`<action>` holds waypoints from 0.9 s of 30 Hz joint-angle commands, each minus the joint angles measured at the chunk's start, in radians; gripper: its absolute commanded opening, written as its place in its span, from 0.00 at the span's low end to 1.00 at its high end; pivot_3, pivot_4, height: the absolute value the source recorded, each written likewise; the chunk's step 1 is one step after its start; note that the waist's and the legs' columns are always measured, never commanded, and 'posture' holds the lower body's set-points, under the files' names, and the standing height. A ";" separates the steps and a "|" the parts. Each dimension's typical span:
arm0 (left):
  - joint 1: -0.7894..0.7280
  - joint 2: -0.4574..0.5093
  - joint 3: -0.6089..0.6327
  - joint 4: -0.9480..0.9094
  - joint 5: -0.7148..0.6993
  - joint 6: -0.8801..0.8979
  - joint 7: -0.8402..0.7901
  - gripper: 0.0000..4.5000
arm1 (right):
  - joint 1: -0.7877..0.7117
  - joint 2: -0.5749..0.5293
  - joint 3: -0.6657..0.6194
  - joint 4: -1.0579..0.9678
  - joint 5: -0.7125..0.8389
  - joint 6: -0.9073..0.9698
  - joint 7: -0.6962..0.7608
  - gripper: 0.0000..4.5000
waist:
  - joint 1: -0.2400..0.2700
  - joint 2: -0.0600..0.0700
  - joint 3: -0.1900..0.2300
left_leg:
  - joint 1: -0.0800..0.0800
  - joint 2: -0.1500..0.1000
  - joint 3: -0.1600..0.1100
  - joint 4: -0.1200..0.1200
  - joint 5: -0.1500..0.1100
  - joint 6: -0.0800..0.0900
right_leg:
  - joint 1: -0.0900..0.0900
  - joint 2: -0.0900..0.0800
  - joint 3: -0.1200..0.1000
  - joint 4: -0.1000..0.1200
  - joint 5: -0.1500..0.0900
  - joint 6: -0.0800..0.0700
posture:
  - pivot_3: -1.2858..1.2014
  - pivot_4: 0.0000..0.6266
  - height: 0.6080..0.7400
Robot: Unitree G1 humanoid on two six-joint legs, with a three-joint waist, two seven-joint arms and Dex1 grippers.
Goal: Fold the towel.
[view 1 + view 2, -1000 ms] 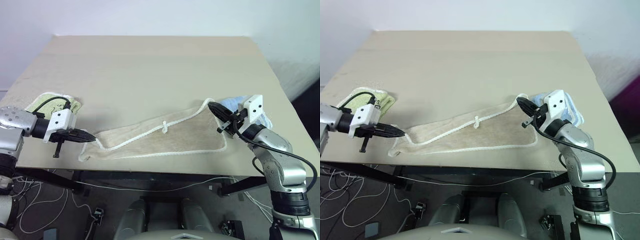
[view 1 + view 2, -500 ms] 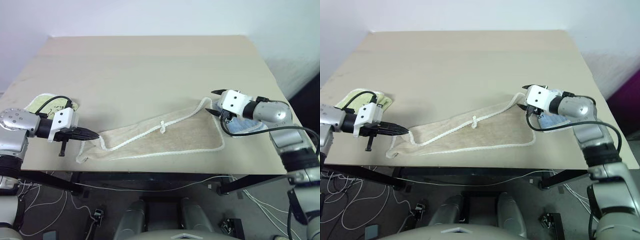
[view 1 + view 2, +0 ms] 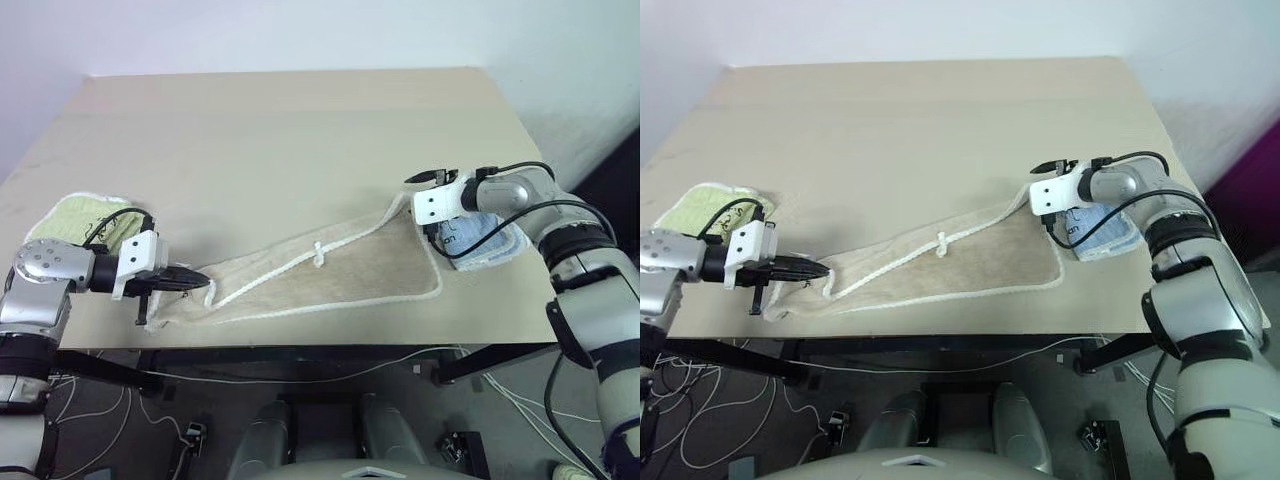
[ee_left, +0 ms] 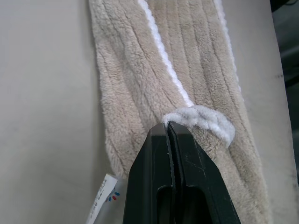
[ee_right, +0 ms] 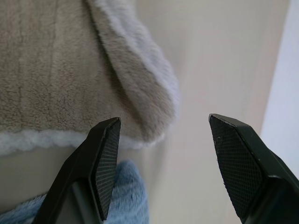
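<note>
I expect the beige towel point(image 3: 345, 277) to open into a hanging sheet when I raise both its corners, since the towel's white edge with the loop point(image 3: 318, 253) is folded over.
The beige towel point(image 3: 340, 275) lies as a long, narrow, folded strip across the near part of the table point(image 3: 280, 130), with white corded edging and a small white loop point(image 3: 320, 253). My left gripper point(image 3: 195, 283) is at the strip's left end, shut on the towel's white-edged corner point(image 4: 201, 119). My right gripper point(image 3: 420, 207) hovers at the strip's right far corner. In the right wrist view it point(image 5: 163, 123) stands open, its fingers point(image 5: 105, 163) straddling the rounded towel corner point(image 5: 154, 102) with nothing held.
A light blue towel point(image 3: 480, 240) lies just right of the beige towel, under my right arm. A yellow-green towel point(image 3: 85, 215) sits at the table's left edge behind my left arm. The near table edge runs close below the strip.
My right gripper has opened, come down at the towel's right far corner, rolled over and moved farther onto the table. My left gripper sank slightly, still shut on its corner.
</note>
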 commanded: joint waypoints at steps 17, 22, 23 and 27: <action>0.065 -0.011 0.055 -0.131 -0.017 0.065 0.058 0.00 | -0.124 0.008 0.134 0.092 -0.201 -0.131 -0.191 0.29 | 0.001 0.000 0.000 | 0.000 -0.001 0.000 0.000 0.000 0.000 | 0.000 0.000 0.000 0.001 0.000 0.000 | 0.52 0.24 1.00; 0.035 -0.014 0.055 -0.106 -0.010 0.063 0.061 0.00 | -0.118 -0.026 0.137 0.079 -0.209 -0.150 -0.198 0.01 | 0.001 0.000 0.000 | 0.000 -0.001 0.000 0.000 0.000 0.000 | 0.000 0.000 0.000 0.001 0.000 0.000 | 0.52 0.24 1.00; 0.026 -0.014 0.056 -0.096 -0.008 0.061 0.062 0.00 | -0.116 -0.035 0.135 0.072 -0.208 -0.155 -0.198 0.01 | 0.001 0.000 0.000 | 0.000 -0.001 0.000 0.000 0.000 0.000 | 0.000 0.000 0.000 0.001 0.000 0.000 | 0.52 0.24 1.00; -0.027 -0.023 0.081 -0.043 -0.016 0.060 0.086 0.00 | -0.106 -0.066 0.115 0.051 -0.188 -0.168 -0.185 0.01 | 0.001 0.000 0.000 | 0.000 -0.001 0.000 0.000 0.000 0.000 | 0.000 0.000 0.000 0.001 0.000 0.000 | 0.52 0.24 1.00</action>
